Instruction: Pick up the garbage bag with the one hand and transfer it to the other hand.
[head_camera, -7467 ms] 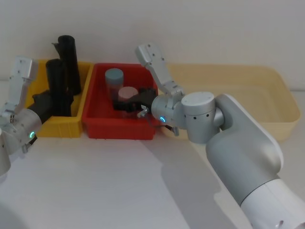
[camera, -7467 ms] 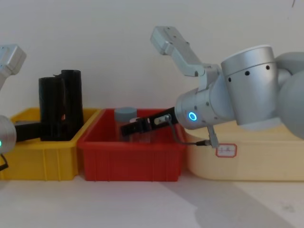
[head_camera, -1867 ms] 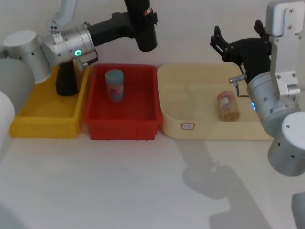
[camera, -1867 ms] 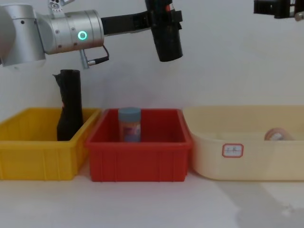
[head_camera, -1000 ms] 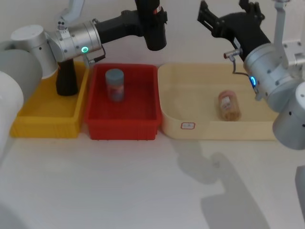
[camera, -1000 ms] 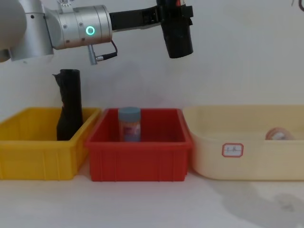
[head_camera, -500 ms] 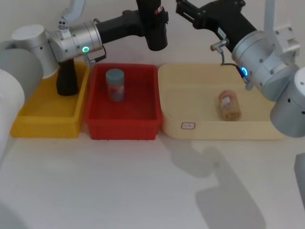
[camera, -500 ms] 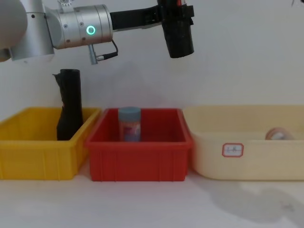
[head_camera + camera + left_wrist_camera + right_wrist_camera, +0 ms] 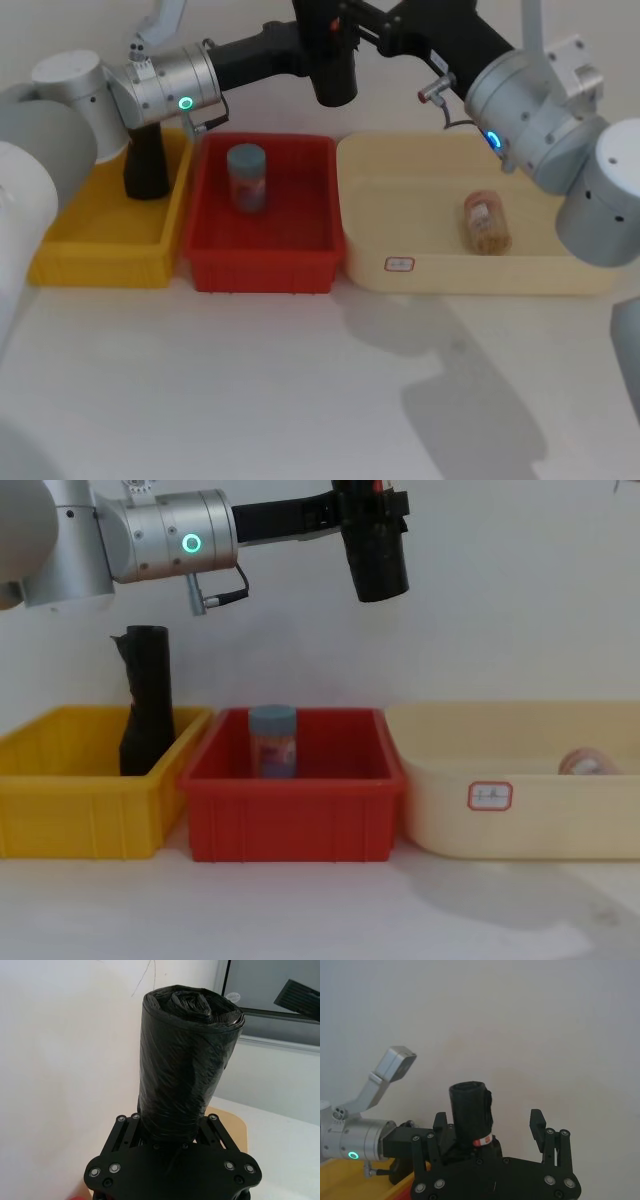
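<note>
The garbage bag's lower end (image 9: pixel 381 583) is hanging straight and wound tight, so I expect the roll (image 9: pixel 375 544) to stay stiff and rolled up as my right gripper carries it.
The garbage bag (image 9: pixel 332 62), a thick black roll with a small red-orange mark, hangs upright high above the red bin (image 9: pixel 260 272). My left gripper (image 9: pixel 316 42), on the green-ringed arm, is shut on its upper part; the roll juts out past the fingers (image 9: pixel 131 1127) in the left wrist view. The right gripper (image 9: pixel 360 24), on the blue-ringed arm, has come in from the right and is open. In the right wrist view the roll (image 9: pixel 471 1110) stands just beyond that gripper's (image 9: pixel 489 1124) spread fingers, nearer one of them. In the chest view the roll (image 9: pixel 375 550) hangs from the left gripper (image 9: pixel 366 504).
A second black roll (image 9: pixel 147 165) stands in the yellow bin (image 9: pixel 100 265). A blue-lidded jar (image 9: pixel 247 178) stands in the red bin. A brown bottle (image 9: pixel 487 222) lies in the beige tray (image 9: pixel 470 275). White table in front.
The right gripper has risen and closed in on the roll, its open fingers still just short of it. The left gripper, already high above the red bin, has carried the roll a little to the right.
</note>
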Available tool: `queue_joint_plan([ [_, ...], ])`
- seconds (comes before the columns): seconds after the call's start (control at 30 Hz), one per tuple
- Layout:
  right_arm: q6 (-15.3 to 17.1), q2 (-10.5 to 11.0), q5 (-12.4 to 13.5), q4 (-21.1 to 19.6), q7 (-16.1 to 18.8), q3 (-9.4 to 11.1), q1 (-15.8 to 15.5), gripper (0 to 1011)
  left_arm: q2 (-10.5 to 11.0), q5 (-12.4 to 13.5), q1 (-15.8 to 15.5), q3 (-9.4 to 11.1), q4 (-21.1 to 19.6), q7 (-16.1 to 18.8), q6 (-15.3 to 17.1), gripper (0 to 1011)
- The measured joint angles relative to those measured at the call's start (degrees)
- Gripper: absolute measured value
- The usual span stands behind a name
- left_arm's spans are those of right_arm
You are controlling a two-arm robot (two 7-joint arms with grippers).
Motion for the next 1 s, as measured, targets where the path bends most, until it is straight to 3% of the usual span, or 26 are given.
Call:
queue_joint_plan([
  [0.43, -0.7, 0.1, -0.9, 4.1, 1.5, -2.6, 3.8, 1001, 0.0, 0.0, -0.1, 0.0, 0.1, -0.1, 0.0, 393],
  [1.0, -0.8, -2.1, -2.2, 11.6, 1.5, -4.3, 8.5, 1001, 0.0, 0.0, -0.1, 0.0, 0.1, -0.1, 0.0, 393],
])
